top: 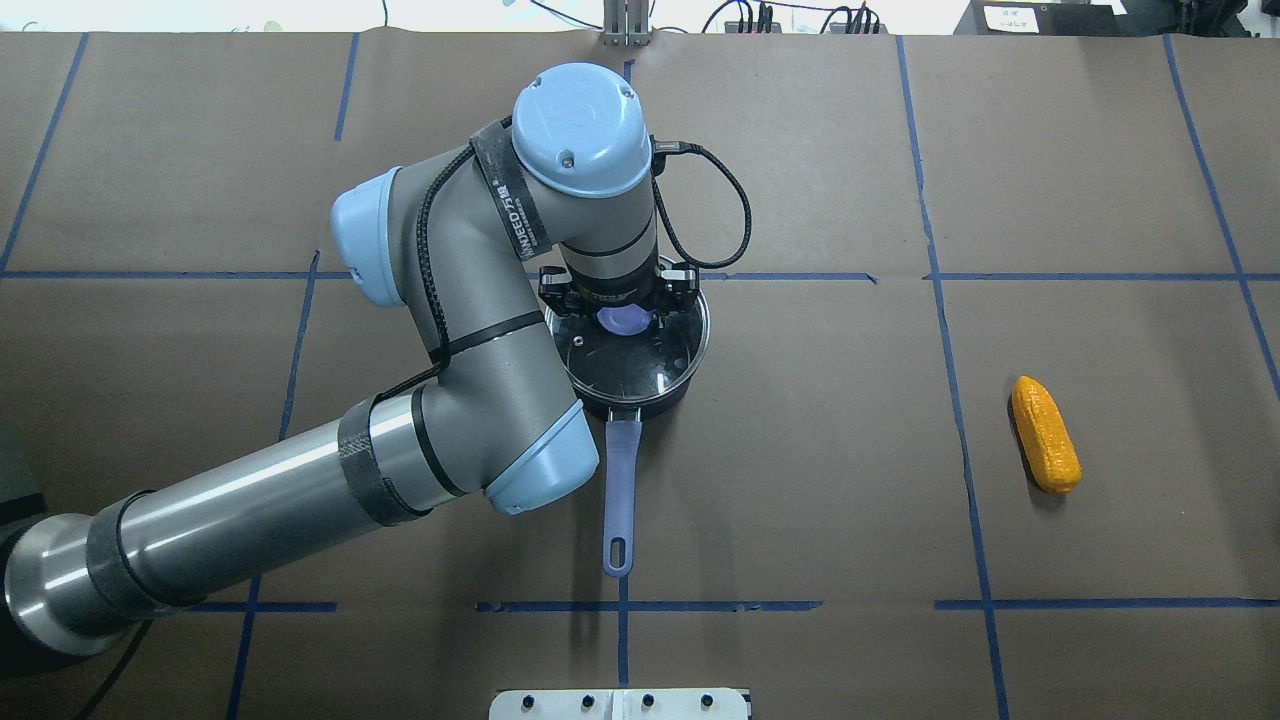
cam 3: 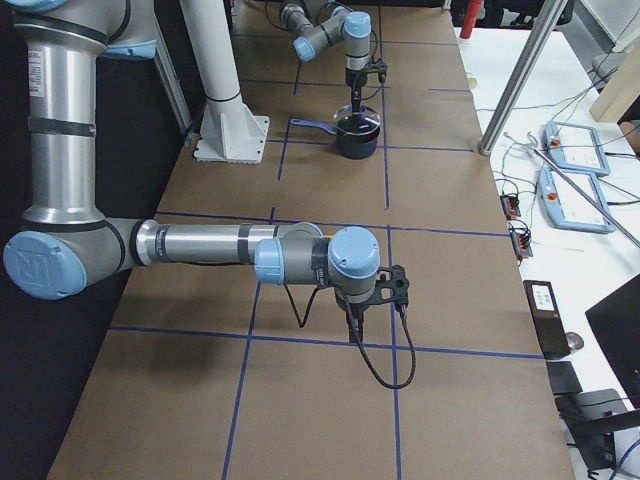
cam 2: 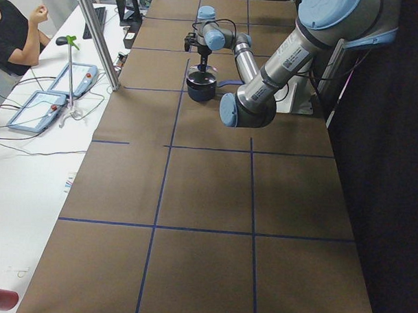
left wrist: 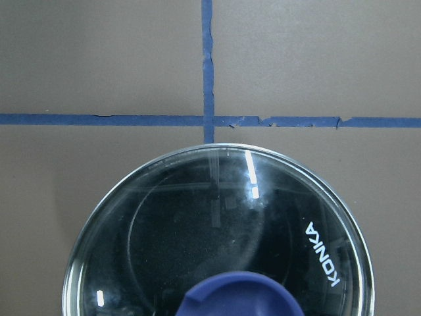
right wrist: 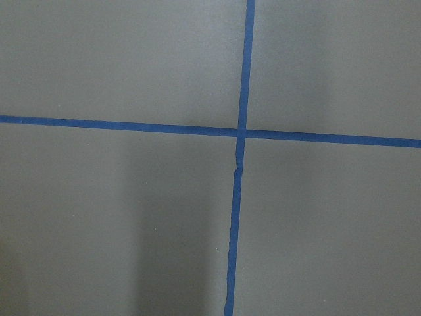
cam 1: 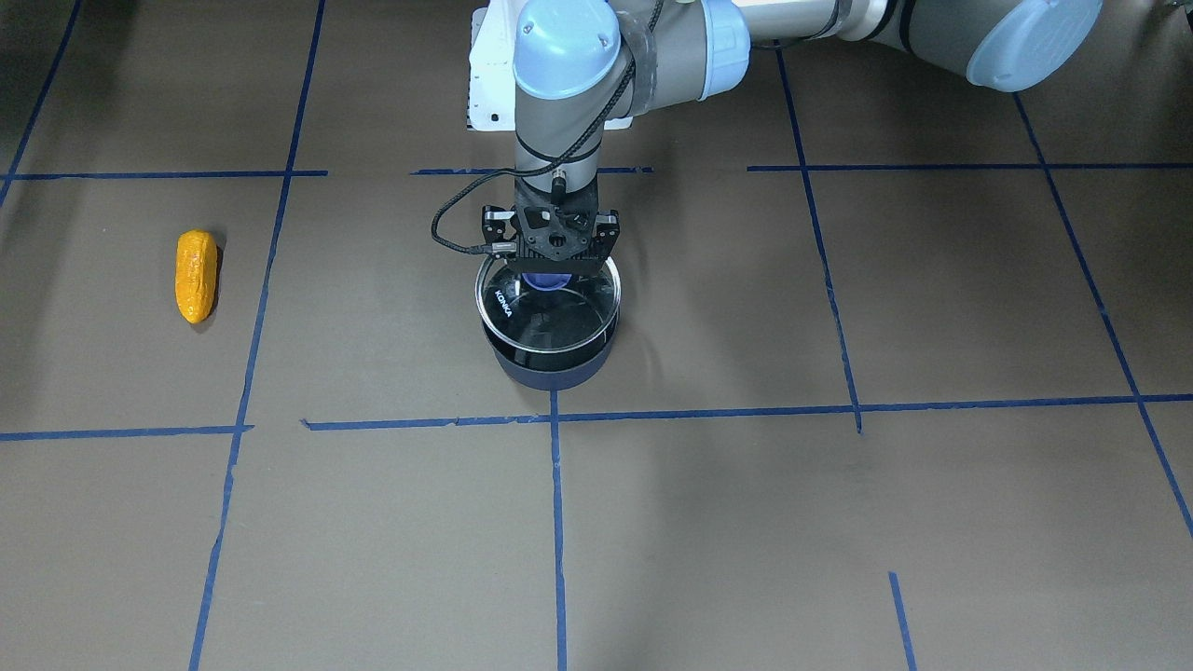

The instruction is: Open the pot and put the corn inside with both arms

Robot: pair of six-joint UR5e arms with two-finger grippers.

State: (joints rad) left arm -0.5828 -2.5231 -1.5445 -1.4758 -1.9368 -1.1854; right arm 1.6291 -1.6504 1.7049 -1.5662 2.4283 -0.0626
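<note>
The glass lid lets plain, even black show through, so I should expect to find an empty pot when I next move the raised lid aside by its purple knob.
The pot stands mid-table with its glass lid raised just above it and its long purple-blue handle pointing toward the robot. My left gripper hangs straight down over the lid, jaws closed on the purple knob; it is holding the lid up. The left wrist view shows the lid and the top of the knob close below. The corn lies alone on the table's right half in the top view, and on the left in the front view. My right gripper shows only in the right side view; I cannot tell its state.
Brown paper with blue tape lines covers the table. The right wrist view shows only a tape cross. The robot's white base plate is behind the pot. Operator desks with tablets run along the far side.
</note>
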